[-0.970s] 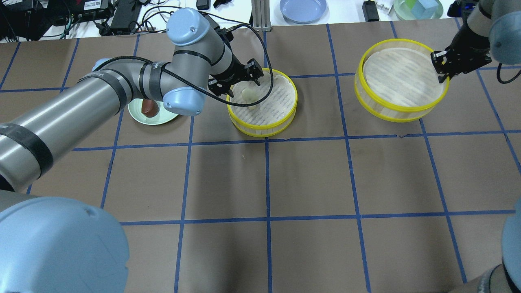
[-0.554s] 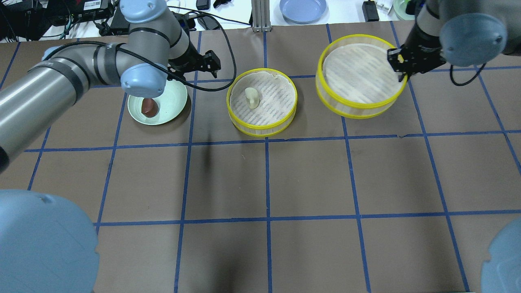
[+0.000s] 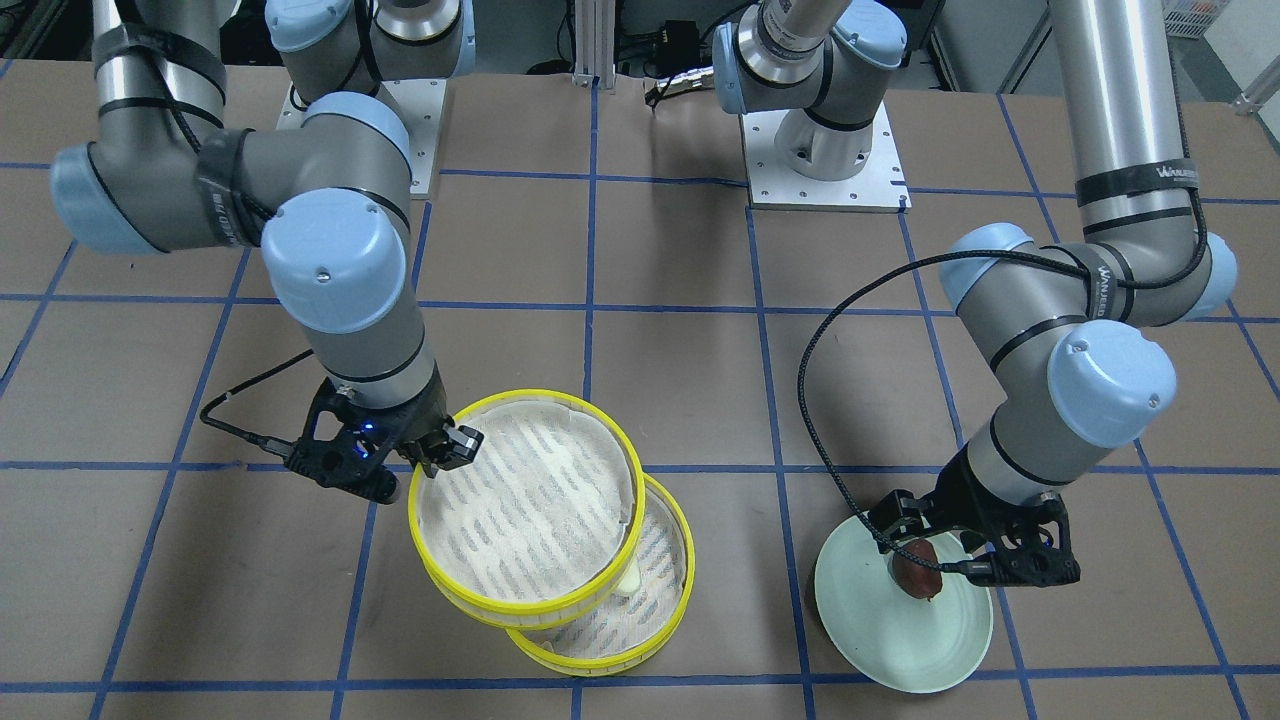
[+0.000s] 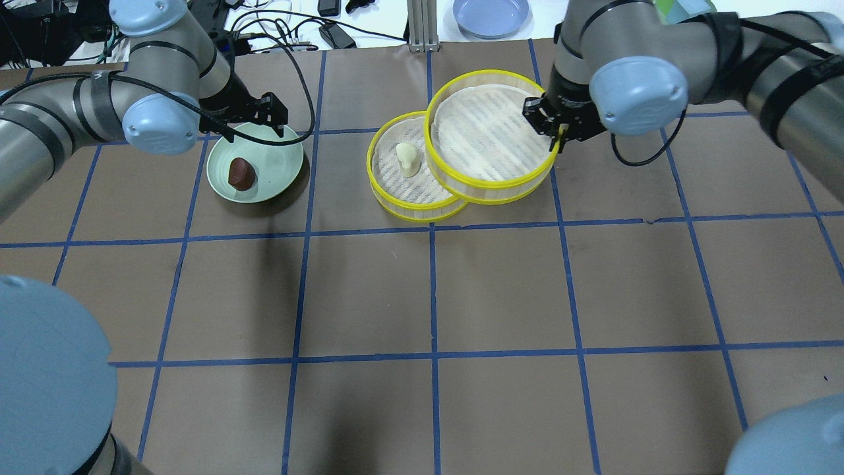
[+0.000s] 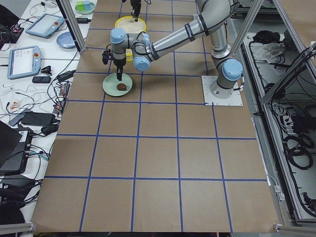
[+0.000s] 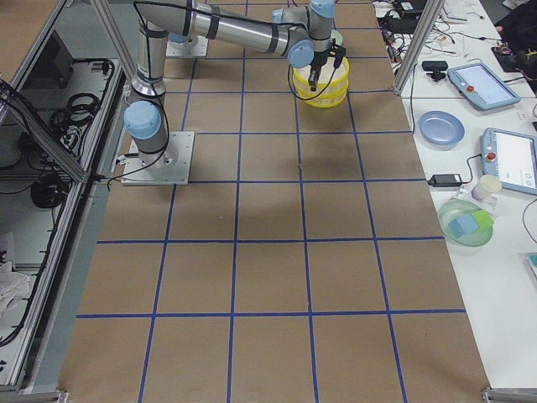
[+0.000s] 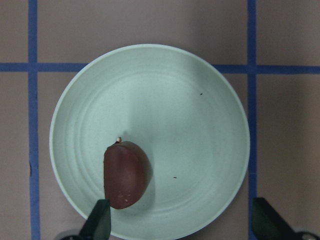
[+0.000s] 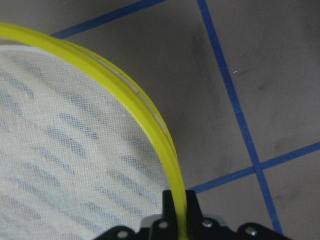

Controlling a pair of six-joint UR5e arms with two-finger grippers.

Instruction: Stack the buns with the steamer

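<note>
My right gripper is holding the raised steamer tray off-center over the lower tray. It should move the raised tray across above the creamy white bun before lowering it.
My right gripper (image 4: 552, 130) is shut on the yellow rim of one steamer tray (image 4: 491, 135) and holds it raised, partly over the other steamer tray (image 4: 395, 191), which stands on the table. The right wrist view shows the pinched rim (image 8: 150, 120). The creamy white bun (image 4: 407, 159) lies in the lower tray, uncovered from overhead, mostly hidden in the front view (image 3: 628, 578). My left gripper (image 4: 256, 130) is open above the pale green plate (image 4: 283, 158). The reddish-brown bun (image 7: 126, 174) lies on that plate, close to one fingertip (image 7: 100, 222).
A blue plate (image 4: 491, 14), cables and devices lie on the white bench beyond the table's far edge. A bowl with a blue cube (image 6: 466, 222) stands on the side bench. Both arm bases (image 3: 820, 150) stand at the robot's side of the brown gridded table.
My left gripper has left the tray with the white bun and moved left over the green plate. My right gripper has carried its tray leftward until it overlaps the other tray.
</note>
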